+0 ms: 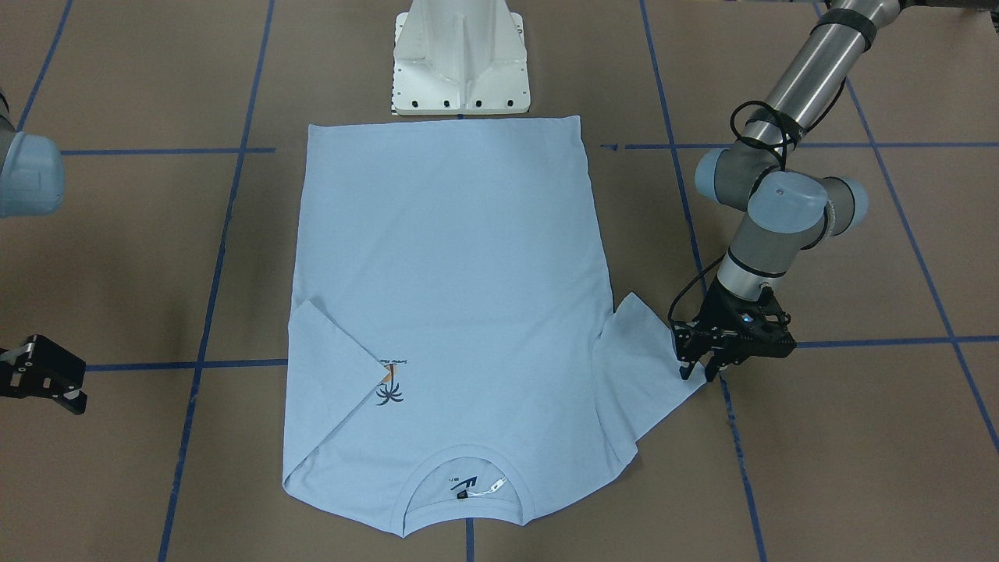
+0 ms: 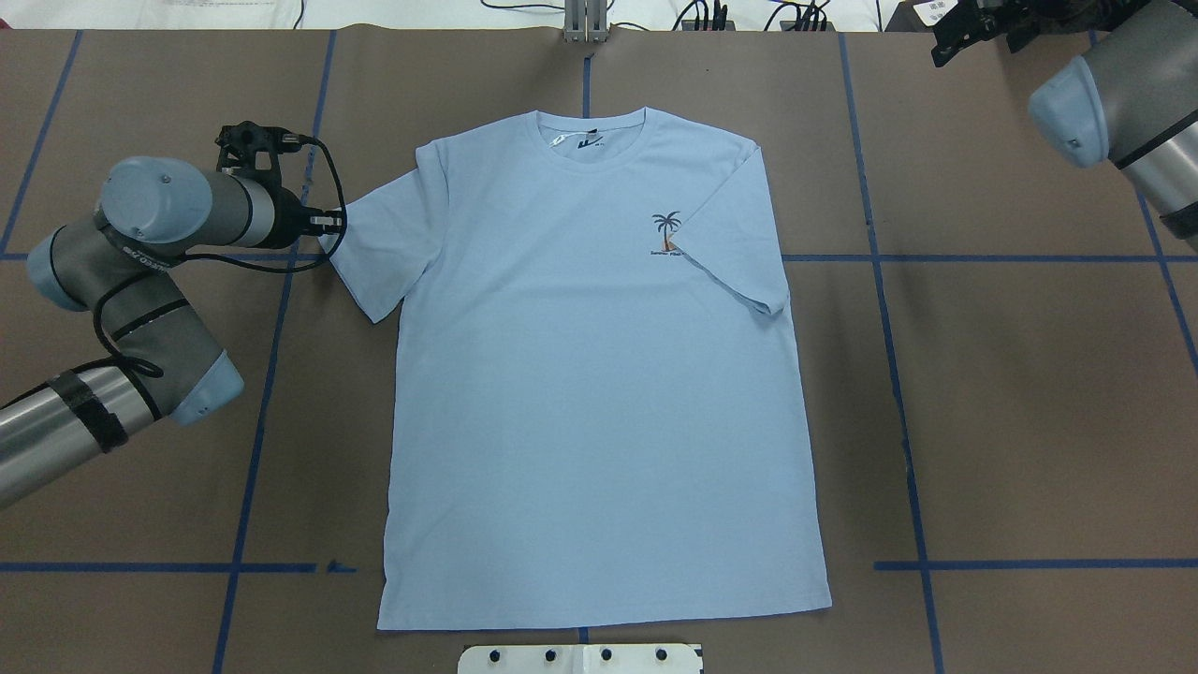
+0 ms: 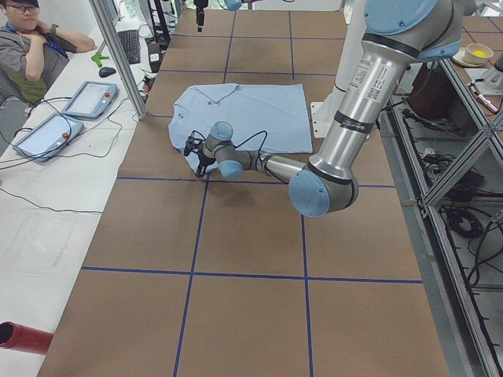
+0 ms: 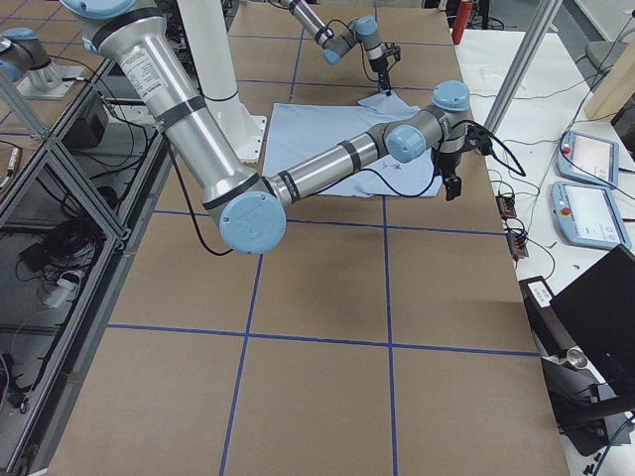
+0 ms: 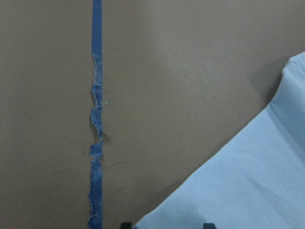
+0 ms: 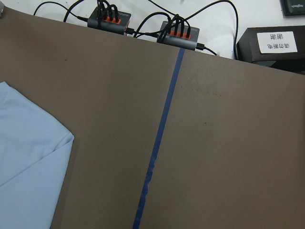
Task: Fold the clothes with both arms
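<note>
My gripper will carry the spread sleeve (image 1: pixel 648 373) inward, and the sleeve should fold over at the shirt's shoulder while the shirt's body stays in place, because soft creases (image 1: pixel 602 398) already run there.
The light blue T-shirt (image 1: pixel 453 273) lies flat and face up on the brown table (image 2: pixel 1011 393), collar away from the robot. Its sleeve on the robot's right (image 2: pixel 739 253) is folded in over part of the palm print (image 2: pixel 666 229). The other sleeve (image 1: pixel 648 359) lies spread out. My left gripper (image 1: pixel 698 373) is down at that sleeve's outer hem, open. In the left wrist view the sleeve cloth (image 5: pixel 252 181) lies between the two fingertips (image 5: pixel 125 225). My right gripper (image 1: pixel 47 375) is open and empty, off the shirt near the collar-side corner (image 2: pixel 973 28).
The white pedestal base (image 1: pixel 460 62) stands just behind the shirt's bottom hem. Blue tape lines (image 2: pixel 880 257) cross the table. Cable hubs (image 6: pixel 109 19) sit at the far table edge. An operator (image 3: pixel 31 47), control tablets (image 3: pixel 86 98) and an aluminium post (image 3: pixel 118 55) are beyond it.
</note>
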Controlling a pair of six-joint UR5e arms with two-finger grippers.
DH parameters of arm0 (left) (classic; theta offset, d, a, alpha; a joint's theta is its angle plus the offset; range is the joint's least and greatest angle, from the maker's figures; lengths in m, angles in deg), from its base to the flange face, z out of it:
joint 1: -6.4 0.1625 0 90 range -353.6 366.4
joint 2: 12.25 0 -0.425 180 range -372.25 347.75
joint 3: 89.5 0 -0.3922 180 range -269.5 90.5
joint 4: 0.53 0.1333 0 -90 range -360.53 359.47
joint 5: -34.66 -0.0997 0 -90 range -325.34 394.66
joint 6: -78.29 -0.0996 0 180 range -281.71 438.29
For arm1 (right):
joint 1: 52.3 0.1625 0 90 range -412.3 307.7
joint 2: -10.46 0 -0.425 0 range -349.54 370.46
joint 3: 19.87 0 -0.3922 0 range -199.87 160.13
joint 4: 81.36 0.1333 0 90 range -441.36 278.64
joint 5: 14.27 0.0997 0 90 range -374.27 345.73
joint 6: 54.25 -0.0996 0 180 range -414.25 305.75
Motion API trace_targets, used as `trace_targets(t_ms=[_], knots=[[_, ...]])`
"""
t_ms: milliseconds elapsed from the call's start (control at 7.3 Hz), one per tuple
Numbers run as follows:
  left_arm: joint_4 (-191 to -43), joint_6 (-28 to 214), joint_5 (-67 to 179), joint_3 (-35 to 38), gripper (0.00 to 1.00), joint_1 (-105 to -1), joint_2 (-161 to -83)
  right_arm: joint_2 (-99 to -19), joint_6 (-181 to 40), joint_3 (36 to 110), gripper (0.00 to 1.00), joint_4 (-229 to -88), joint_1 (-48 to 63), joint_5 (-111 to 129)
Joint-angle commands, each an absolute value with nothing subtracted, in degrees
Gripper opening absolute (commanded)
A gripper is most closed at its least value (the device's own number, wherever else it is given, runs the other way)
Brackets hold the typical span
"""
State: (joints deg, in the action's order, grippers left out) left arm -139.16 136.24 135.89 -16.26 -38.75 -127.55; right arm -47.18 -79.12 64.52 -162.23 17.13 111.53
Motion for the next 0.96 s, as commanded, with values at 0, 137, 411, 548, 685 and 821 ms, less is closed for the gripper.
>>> trace_targets(t_ms=[0, 137, 411, 548, 685, 821], knots=[[-138.87, 136.12, 135.82, -15.24, 0.00, -38.51, -127.65, -47.19, -79.21, 64.60, 1.00, -162.22, 17.13, 111.58], [-138.70, 136.12, 135.82, -14.62, 0.00, -38.51, -127.65, -47.19, -79.21, 64.60, 1.00, -162.22, 17.13, 111.50], [-136.08, 136.82, 135.91, -13.04, 0.00, -38.43, -130.01, -47.19, -79.48, 64.68, 1.00, -162.14, 17.04, 111.50], [-129.01, 138.04, 135.91, -10.25, 0.00, -38.34, -132.63, -47.19, -79.65, 64.68, 1.00, -162.13, 17.04, 111.50], [-121.11, 140.58, 135.91, -7.17, 0.00, -37.21, -134.92, -47.37, -79.74, 64.77, 1.00, -162.13, 17.04, 111.50], [-116.07, 143.56, 135.73, -7.14, 0.00, -35.72, -138.51, -47.46, -79.74, 64.77, 1.00, -162.05, 17.04, 111.50]])
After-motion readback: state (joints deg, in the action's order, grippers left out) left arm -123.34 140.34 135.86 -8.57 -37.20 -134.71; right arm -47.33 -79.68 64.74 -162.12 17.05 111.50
